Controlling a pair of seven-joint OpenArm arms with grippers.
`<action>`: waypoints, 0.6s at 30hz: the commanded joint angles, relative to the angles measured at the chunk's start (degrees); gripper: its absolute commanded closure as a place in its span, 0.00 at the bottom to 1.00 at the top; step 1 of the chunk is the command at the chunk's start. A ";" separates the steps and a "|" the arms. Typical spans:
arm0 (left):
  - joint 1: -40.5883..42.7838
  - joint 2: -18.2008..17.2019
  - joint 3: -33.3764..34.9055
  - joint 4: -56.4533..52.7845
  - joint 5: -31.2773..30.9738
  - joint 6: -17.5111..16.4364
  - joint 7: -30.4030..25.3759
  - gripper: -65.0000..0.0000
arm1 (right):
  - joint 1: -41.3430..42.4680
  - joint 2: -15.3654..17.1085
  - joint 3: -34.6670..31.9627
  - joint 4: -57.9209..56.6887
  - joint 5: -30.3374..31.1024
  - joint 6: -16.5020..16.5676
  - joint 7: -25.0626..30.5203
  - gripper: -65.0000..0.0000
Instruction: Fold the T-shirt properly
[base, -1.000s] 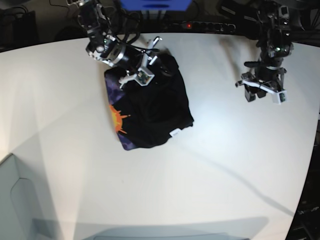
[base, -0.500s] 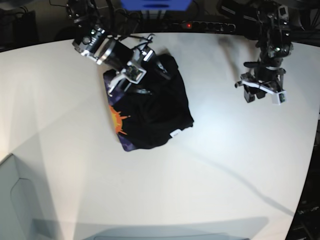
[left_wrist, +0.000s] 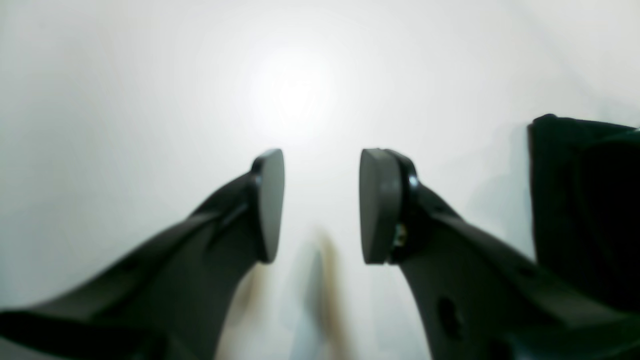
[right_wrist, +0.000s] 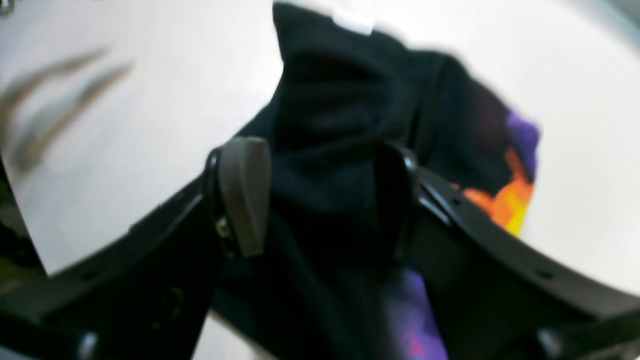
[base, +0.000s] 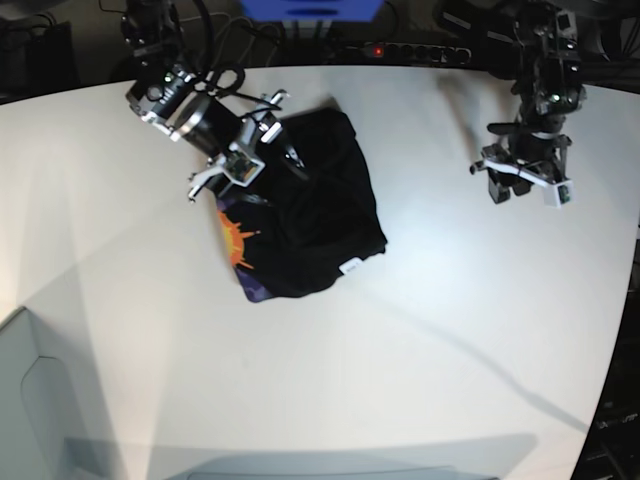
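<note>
The black T-shirt's top layer (base: 306, 208) is wrinkled and crooked. My right gripper should spread the layer flat toward the white tag's side (base: 366, 208) before any more folding.
The black T-shirt (base: 310, 200) lies folded into a compact bundle on the white table (base: 420, 330), left of centre. Its orange sun print (base: 238, 240) shows at the left edge and a small white tag (base: 350, 267) at the near right corner. My right gripper (base: 248, 145) is open at the shirt's far left edge. In the right wrist view the gripper (right_wrist: 320, 200) has its jaws apart, with the black cloth (right_wrist: 340, 125) seen between and beyond them, and the orange print (right_wrist: 505, 205) to the right. My left gripper (base: 525, 190) is open and empty over bare table, far right of the shirt; its pads (left_wrist: 270, 205) stand apart.
A power strip with a red light (base: 375, 50) and a blue box (base: 310, 8) sit behind the table's far edge. A grey object (base: 30, 400) stands at the near left corner. The table's curved right edge (base: 615, 340) drops to dark floor.
My right gripper has drawn back to the left, from above the shirt's far corner to its far left edge, jaws open. The shirt and the left arm have not moved.
</note>
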 joint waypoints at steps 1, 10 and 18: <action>-0.13 -0.67 -0.42 1.13 -0.08 -0.46 -1.09 0.63 | 0.29 -0.14 -0.21 0.23 1.05 0.14 1.66 0.47; -0.04 -0.67 -0.42 2.10 -0.08 -0.46 -1.09 0.63 | 0.38 -0.06 -8.39 -1.62 0.96 0.80 2.10 0.47; 0.66 -1.03 -0.42 3.41 0.10 -0.46 -1.09 0.63 | -0.06 2.40 -5.31 2.86 1.22 0.80 2.18 0.47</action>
